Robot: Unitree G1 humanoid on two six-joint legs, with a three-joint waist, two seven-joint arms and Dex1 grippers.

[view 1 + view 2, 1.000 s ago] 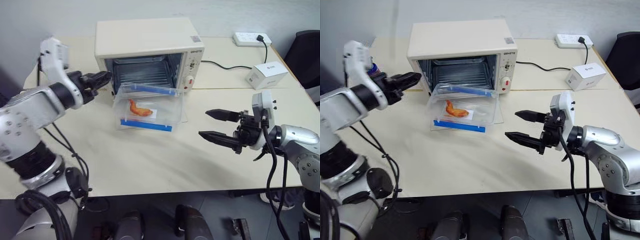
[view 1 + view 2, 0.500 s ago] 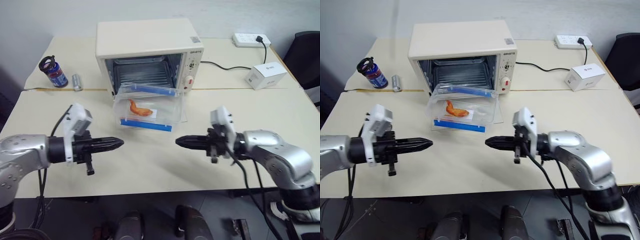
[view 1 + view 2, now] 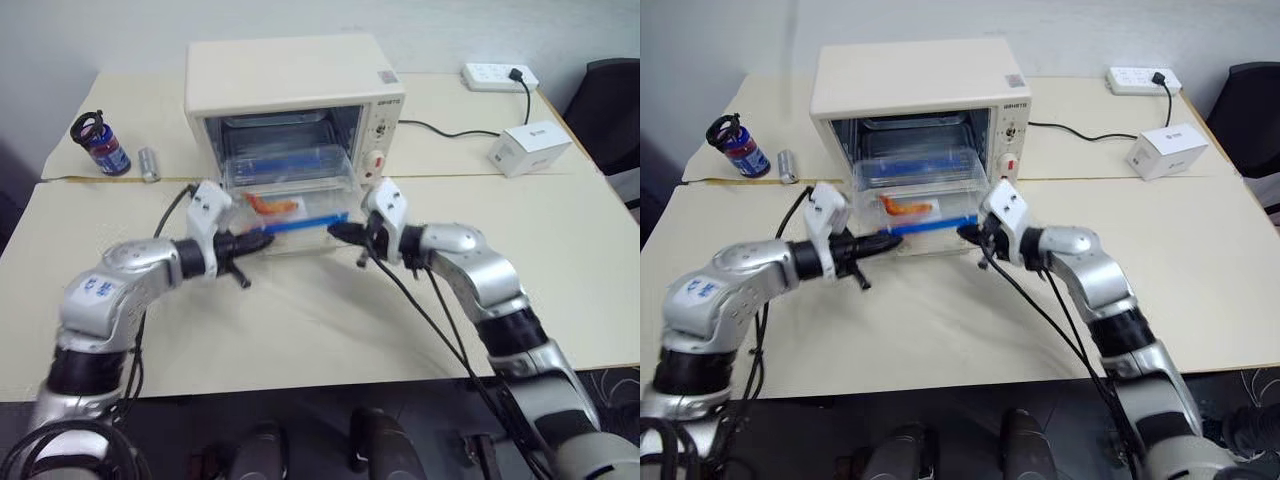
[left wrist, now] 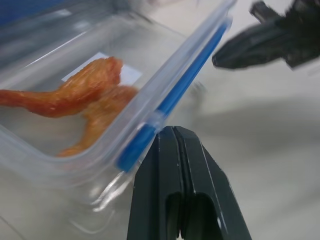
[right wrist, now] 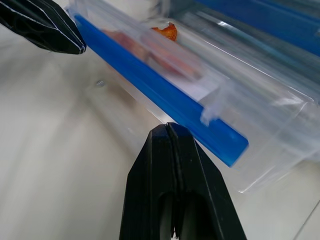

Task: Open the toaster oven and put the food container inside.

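The robot's shut left gripper should push the food container's blue strip (image 3: 294,225) further in before the door closes, because the food container's near end (image 3: 318,206) sticks out over the oven's lowered door.
The cream toaster oven (image 3: 290,70) stands at the back of the table with its glass door lowered. The clear food container (image 3: 290,178), with blue clip strips and orange food (image 4: 95,85) inside, rests on the door with its far end at the oven's mouth. My left gripper (image 3: 264,240) is shut, its tip at the left end of the container's near blue strip (image 4: 190,75). My right gripper (image 3: 334,231) is also shut. Its tip sits just below that strip's right end (image 5: 210,125). Neither gripper holds anything.
A dark jar with a blue label (image 3: 100,143) and a small silver cylinder (image 3: 150,163) sit at the back left. A small white box (image 3: 530,147) and a power strip (image 3: 495,75) with a black cable lie at the back right.
Both grippers have shut and swung in from the sides to the container's near edge. The container has shifted toward the oven's mouth.
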